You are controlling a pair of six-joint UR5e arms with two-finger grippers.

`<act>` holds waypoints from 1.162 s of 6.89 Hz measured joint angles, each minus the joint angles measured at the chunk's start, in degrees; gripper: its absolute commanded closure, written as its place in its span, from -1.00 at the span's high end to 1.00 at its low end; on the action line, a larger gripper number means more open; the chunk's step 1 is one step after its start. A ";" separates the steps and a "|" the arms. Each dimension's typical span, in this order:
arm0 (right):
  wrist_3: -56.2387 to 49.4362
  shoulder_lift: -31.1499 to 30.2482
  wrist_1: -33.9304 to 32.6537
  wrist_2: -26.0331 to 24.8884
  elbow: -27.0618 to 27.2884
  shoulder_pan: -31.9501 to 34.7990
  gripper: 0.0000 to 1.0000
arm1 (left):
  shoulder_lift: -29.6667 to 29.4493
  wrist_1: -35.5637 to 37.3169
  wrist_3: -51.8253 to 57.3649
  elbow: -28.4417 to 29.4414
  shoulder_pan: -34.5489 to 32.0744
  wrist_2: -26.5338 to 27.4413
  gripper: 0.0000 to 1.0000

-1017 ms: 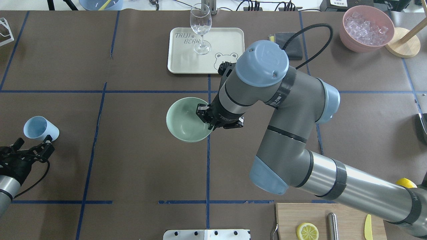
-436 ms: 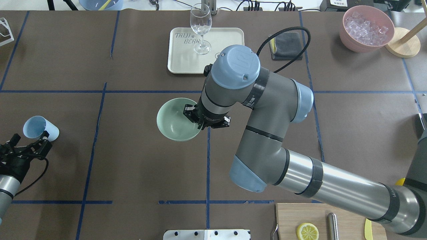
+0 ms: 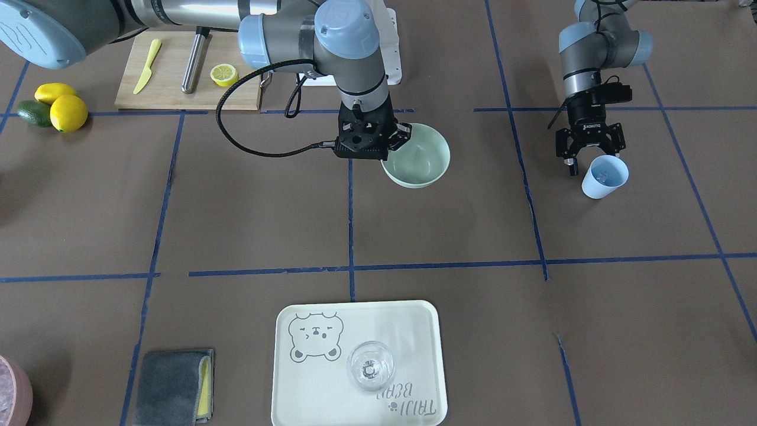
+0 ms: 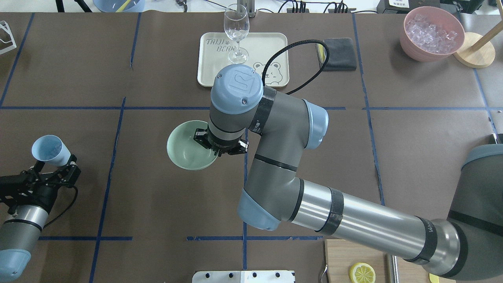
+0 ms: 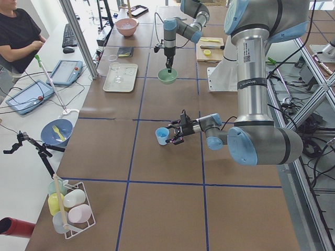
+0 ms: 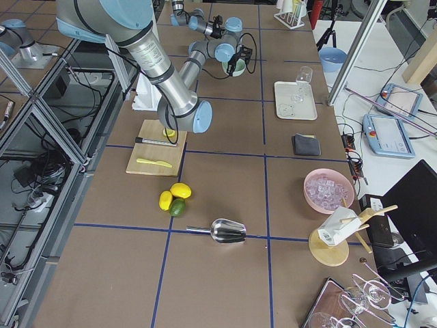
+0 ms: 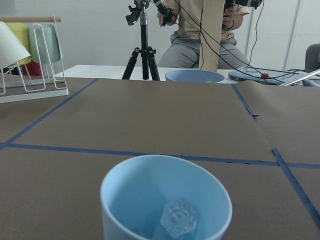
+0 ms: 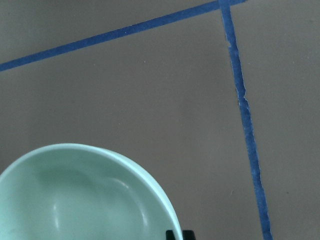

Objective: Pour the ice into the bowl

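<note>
A sharp-edged cube (image 7: pixel 179 218) is lying at a tilt over others in the light blue cup. I expect the ice (image 3: pixel 602 177) to tumble out freely as separate cubes when I pour.
The mint-green bowl (image 4: pixel 184 149) (image 3: pixel 421 155) sits near the table's middle. My right gripper (image 4: pixel 216 151) (image 3: pixel 388 155) is shut on the rim of the side nearest the centre line; the right wrist view shows the bowl (image 8: pixel 75 200) empty. At the table's left stands a light blue cup (image 4: pixel 48 148) (image 3: pixel 603 177), upright, with clear ice (image 7: pixel 177 220) cubes in its bottom. My left gripper (image 4: pixel 55 164) (image 3: pixel 593 161) is open right behind the cup, fingers spread wider than the cup. I cannot tell whether they touch it.
A cream tray (image 4: pixel 271 43) with a wine glass (image 4: pixel 236 33) lies at the far middle, a grey cloth (image 4: pixel 340 53) beside it. A pink bowl (image 4: pixel 432 33) of ice sits far right. A cutting board (image 3: pixel 171 77) with lemon half and knife lies near the robot's right.
The right arm has swung toward the robot's left and taken the bowl with it. The left gripper has shifted up close behind the cup.
</note>
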 measured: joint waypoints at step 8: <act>0.86 1.22 0.06 -1.48 -0.77 -1.53 -1.00 | -0.51 0.03 0.64 2.34 -4.24 -0.60 0.00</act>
